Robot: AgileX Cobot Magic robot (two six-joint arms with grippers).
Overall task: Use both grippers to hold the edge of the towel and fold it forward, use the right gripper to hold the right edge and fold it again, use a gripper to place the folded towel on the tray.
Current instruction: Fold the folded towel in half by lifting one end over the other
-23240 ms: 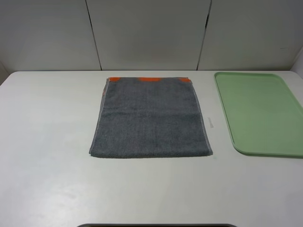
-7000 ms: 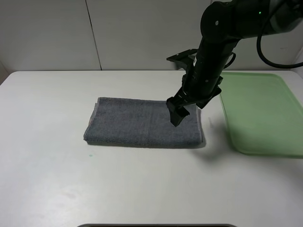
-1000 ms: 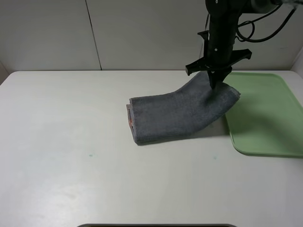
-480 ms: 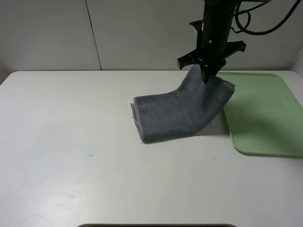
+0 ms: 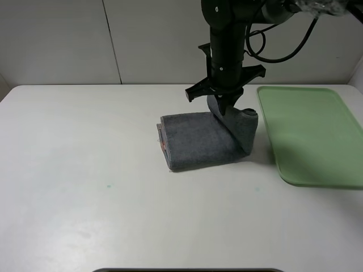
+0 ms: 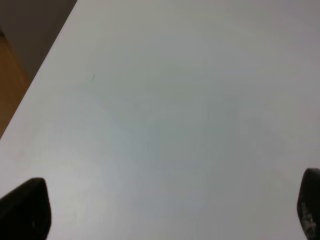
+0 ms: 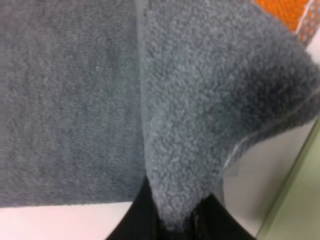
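Observation:
I continue to move my right gripper toward the opposite edge (image 5: 164,141) and let go there, as the grey towel's raised edge is over its smooth flat half (image 5: 197,139).
The grey towel (image 5: 195,144) lies folded on the white table, left of the green tray (image 5: 312,136). My right gripper (image 5: 222,109) is shut on the towel's right edge and holds it raised above the towel's middle, so the right part stands up in a loop. In the right wrist view the grey pile (image 7: 190,125) is pinched between my dark fingers (image 7: 137,220), and an orange stripe (image 7: 280,12) shows at one corner. My left gripper (image 6: 167,210) is open and empty over bare table; it is out of the exterior high view.
The tray's long left rim (image 5: 266,122) runs close beside the towel's raised loop. The white table (image 5: 85,170) stretches to the left and front of the towel. A grey panelled wall stands behind the table.
My right gripper has carried the towel's right edge leftward and down, from near the tray to above the towel's middle. The raised part now curls over the flat part.

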